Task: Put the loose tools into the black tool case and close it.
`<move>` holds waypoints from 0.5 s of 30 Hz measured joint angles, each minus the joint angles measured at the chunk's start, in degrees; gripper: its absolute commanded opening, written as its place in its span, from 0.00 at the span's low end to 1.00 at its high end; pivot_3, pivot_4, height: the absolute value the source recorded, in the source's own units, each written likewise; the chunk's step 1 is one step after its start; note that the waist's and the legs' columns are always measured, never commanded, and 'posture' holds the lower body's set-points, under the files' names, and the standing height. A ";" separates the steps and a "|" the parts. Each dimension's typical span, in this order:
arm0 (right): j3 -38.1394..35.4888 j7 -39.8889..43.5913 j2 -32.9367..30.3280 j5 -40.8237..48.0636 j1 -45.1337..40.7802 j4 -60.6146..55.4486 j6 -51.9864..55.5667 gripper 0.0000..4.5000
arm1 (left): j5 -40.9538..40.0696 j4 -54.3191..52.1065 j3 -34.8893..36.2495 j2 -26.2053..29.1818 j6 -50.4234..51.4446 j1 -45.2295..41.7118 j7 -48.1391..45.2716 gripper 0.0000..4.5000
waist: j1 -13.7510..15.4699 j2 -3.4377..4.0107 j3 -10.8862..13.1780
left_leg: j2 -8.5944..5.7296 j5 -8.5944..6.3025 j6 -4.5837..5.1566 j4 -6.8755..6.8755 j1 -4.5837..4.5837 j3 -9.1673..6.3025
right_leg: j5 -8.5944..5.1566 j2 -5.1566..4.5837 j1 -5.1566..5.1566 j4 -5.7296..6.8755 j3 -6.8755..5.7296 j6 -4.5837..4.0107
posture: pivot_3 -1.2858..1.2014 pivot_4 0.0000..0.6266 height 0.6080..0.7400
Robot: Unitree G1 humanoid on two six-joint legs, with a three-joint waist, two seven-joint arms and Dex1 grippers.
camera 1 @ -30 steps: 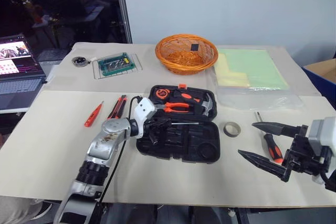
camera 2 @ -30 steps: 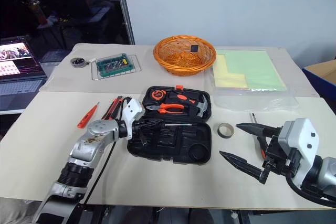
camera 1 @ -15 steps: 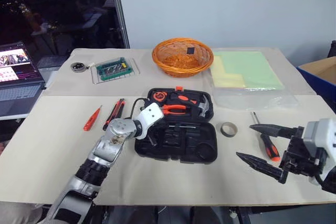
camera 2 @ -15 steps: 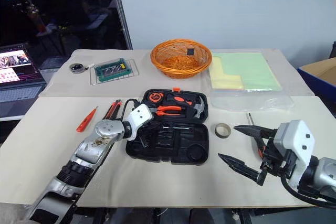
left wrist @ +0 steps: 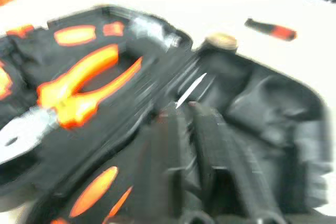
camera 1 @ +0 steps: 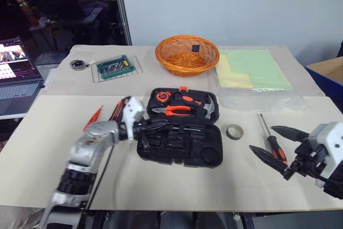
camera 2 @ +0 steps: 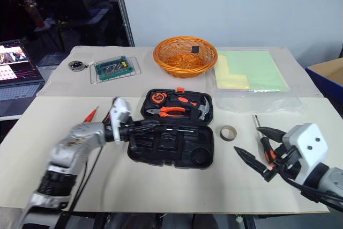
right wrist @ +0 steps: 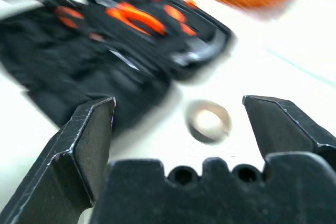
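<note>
My right gripper is about to pick up the black-and-orange screwdriver (camera 1: 276,148) to lower it into the case, and its handle should settle past the thin screwdriver's tip, since the case's near half is empty there (camera 1: 207,134).
The black tool case (camera 1: 206,151) lies open mid-table, with pliers and a hammer in its far half. A thin screwdriver shaft (left wrist: 190,88) rests across its near half. My left gripper (camera 1: 152,130) hovers at the case's left end, its fingers (left wrist: 210,166) slightly open with nothing between them. Behind that arm lie the orange tester screwdriver (camera 1: 94,117) and the utility knife (camera 1: 116,109). The grey tape roll (camera 1: 234,131) sits right of the case. My right gripper (camera 1: 261,138) is wide open, low over the table, with a black-and-orange screwdriver (camera 1: 275,148) lying below it, untouched.
An orange wicker basket (camera 1: 187,54) stands behind the case. A clear tray with a green board (camera 1: 115,67) is at the back left, and a plastic bag of green sheets (camera 1: 257,79) at the back right. A laptop (camera 1: 16,76) sits off the table's left.
My left gripper has drawn back to the left and upward from over the case, and its fingers have parted. My right gripper has shifted right, staying open.
</note>
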 measured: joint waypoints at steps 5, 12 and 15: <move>-0.25 -7.05 -5.99 -3.08 -1.33 4.47 16.10 1.00 | -9.00 -10.59 3.09 10.33 6.96 2.30 -7.83 0.73 | 0.30 -0.18 0.11 | 0.14 -0.01 0.02 -0.03 0.17 0.17 | -0.21 0.07 0.24 -0.19 0.03 0.27 | 0.52 0.24 1.00; 15.75 -11.34 -8.39 -4.80 -21.38 22.11 28.35 0.94 | -15.63 -19.22 3.48 12.77 12.09 1.43 -6.96 1.00 | -0.33 -0.08 0.15 | 0.39 0.01 0.04 -0.03 0.20 0.74 | -0.24 0.15 0.17 -0.15 0.18 0.26 | 0.52 0.24 1.00; 22.30 -11.62 -8.66 -7.61 -26.98 28.51 29.07 0.79 | -17.55 -21.49 3.39 12.71 13.43 1.03 -4.70 1.00 | -0.49 -0.07 0.15 | 0.32 -0.05 0.13 -0.04 0.15 0.80 | -0.09 0.15 0.12 -0.13 0.21 0.01 | 0.52 0.24 1.00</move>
